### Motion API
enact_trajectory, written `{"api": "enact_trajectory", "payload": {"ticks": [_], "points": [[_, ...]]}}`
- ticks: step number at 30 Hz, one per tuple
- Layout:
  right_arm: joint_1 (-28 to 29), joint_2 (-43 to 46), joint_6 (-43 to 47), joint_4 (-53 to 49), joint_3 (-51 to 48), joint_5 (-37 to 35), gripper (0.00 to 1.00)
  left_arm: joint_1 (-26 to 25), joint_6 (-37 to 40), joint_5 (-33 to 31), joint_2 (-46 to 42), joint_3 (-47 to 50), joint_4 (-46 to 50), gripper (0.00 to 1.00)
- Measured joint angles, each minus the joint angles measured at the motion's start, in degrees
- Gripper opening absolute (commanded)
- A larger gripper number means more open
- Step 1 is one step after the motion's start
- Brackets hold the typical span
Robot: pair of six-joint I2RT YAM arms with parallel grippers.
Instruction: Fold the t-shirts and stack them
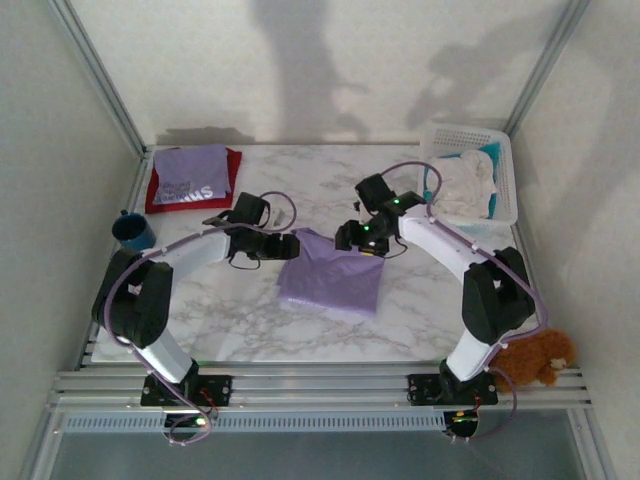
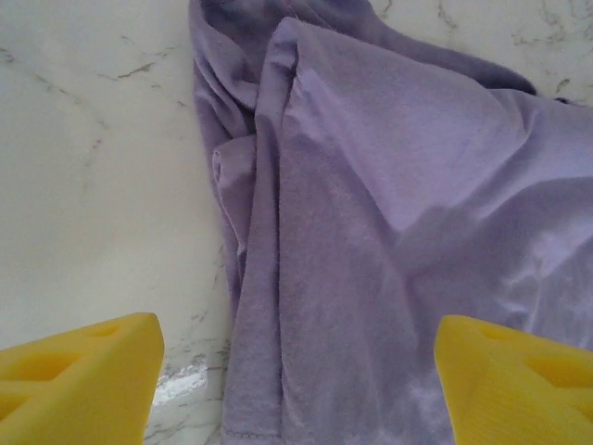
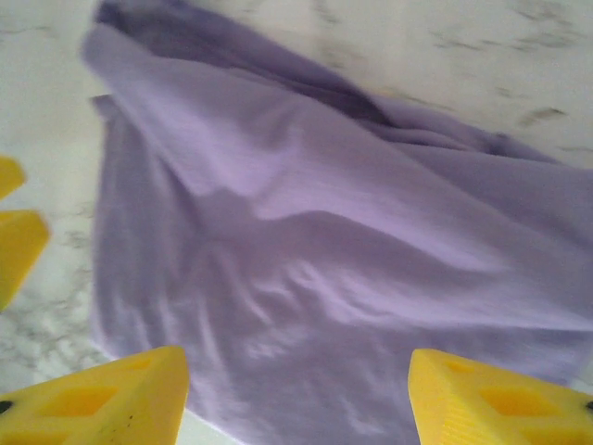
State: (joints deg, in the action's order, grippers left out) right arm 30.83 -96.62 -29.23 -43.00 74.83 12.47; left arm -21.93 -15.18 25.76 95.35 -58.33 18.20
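Limp layers are stacked along the folded edge. The plain lavender t-shirt will hang down but stay folded when I carry it.
A plain lavender t-shirt lies partly folded and rumpled on the marble table's middle. My left gripper hovers at its upper left corner. My right gripper hovers at its upper right edge. In the left wrist view the yellow fingers stand wide apart, open, above the shirt's folded left edge. In the right wrist view the fingers are also apart and open over creased cloth, gripping nothing. At the back left a lavender t-shirt with white lettering lies folded on a red one.
A white basket with white and teal cloths stands at the back right. A blue cup sits near the left edge. A brown plush toy lies beside the right arm's base. The left gripper's yellow fingertips show at the right wrist view's left edge.
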Motion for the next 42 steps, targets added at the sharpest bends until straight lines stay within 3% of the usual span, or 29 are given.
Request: {"api": "enact_trajectory", "payload": {"ticks": [8,20,31,35,39,42], "points": [[-3.7,3.5,0.0,0.0,-4.3,-0.9,0.65,-4.0,0.6,-6.0,4.8,-0.5,0.4,0.74],[-4.7,4.7,-1.1,3.7,-12.7,-0.9,0.65,-8.1,-0.7,-7.8,6.0,-1.5,-0.2,0.72],[-4.8,5.5,-1.5,5.0,-13.3,-0.9,0.65,-13.6,-1.6,-16.5,11.6,-6.0,-0.2,0.6],[-5.4,6.6,-1.4,5.1,-14.2,-1.1,0.65,-15.9,-3.0,-19.4,12.1,-6.1,-1.1,0.46],[-6.2,7.7,-1.4,5.1,-15.3,-1.5,0.65,-17.6,-5.4,-20.9,12.5,-6.1,-2.0,0.04],[-6.7,8.3,-1.4,5.2,-15.9,-2.0,0.65,-18.8,-5.9,-23.1,12.6,-6.5,-2.2,0.0]]}}
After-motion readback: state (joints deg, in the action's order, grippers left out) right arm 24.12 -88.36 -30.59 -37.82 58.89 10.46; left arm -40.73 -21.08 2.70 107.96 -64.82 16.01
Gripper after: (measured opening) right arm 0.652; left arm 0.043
